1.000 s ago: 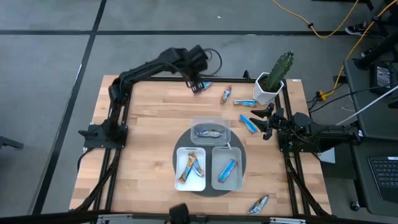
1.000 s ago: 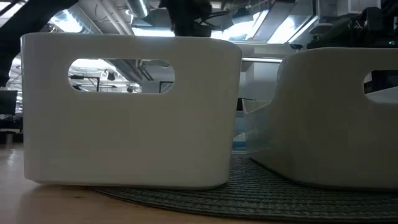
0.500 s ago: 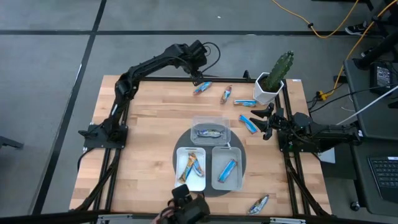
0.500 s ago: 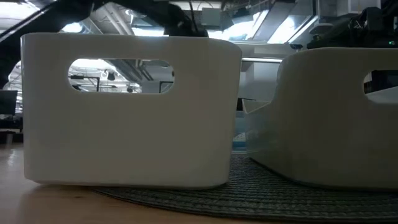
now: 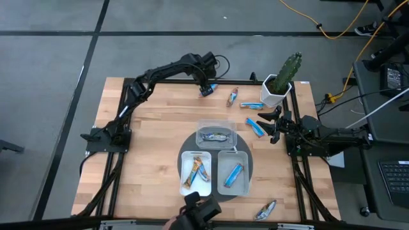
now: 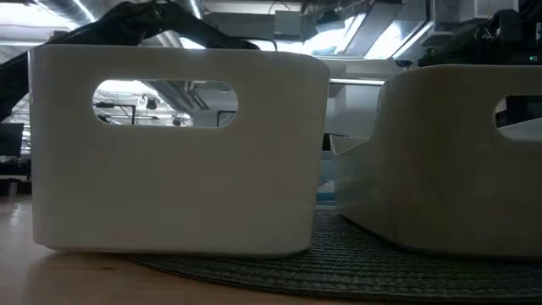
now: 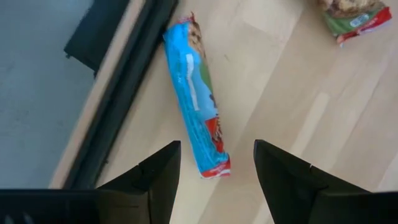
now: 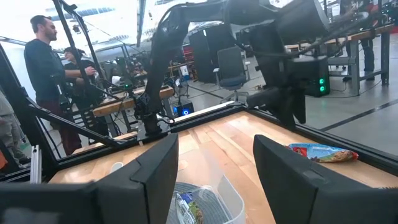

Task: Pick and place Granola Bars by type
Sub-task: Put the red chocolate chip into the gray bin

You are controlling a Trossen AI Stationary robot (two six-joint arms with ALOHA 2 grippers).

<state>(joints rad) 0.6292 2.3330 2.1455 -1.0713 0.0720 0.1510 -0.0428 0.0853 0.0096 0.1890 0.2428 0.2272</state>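
Observation:
My left gripper should keep going down until its fingers are around the bar's red end (image 7: 216, 168), then close, since the blue bar (image 7: 197, 99) points lengthwise into their open gap.
Loose granola bars lie flat on the far right of the table: a blue bar (image 5: 209, 90) (image 7: 198, 106), a brownish one (image 5: 232, 97), and two more blue ones (image 5: 251, 105) (image 5: 255, 128). Another bar (image 5: 265, 209) lies near the near edge. My left gripper (image 5: 206, 84) (image 7: 214, 165) is open, pointing down over the first blue bar, with a finger on either side of one end and no contact showing. My right gripper (image 5: 272, 124) (image 8: 214, 162) waits open at the table's right side.
A round grey mat (image 5: 186, 148) in the table's middle carries a clear tray (image 5: 216, 126), a white tray (image 5: 185, 160) and a grey tray (image 5: 222, 160), each with bars inside. A potted cactus (image 5: 281, 80) stands at the far right corner. A dark object (image 5: 199, 214) sits at the near edge. People stand in the room beyond.
My left arm has stretched out flatter along the far edge, and its gripper has shifted slightly toward the right, staying over the blue bar. The bar has not moved. A dark object has moved further in at the table's near edge.

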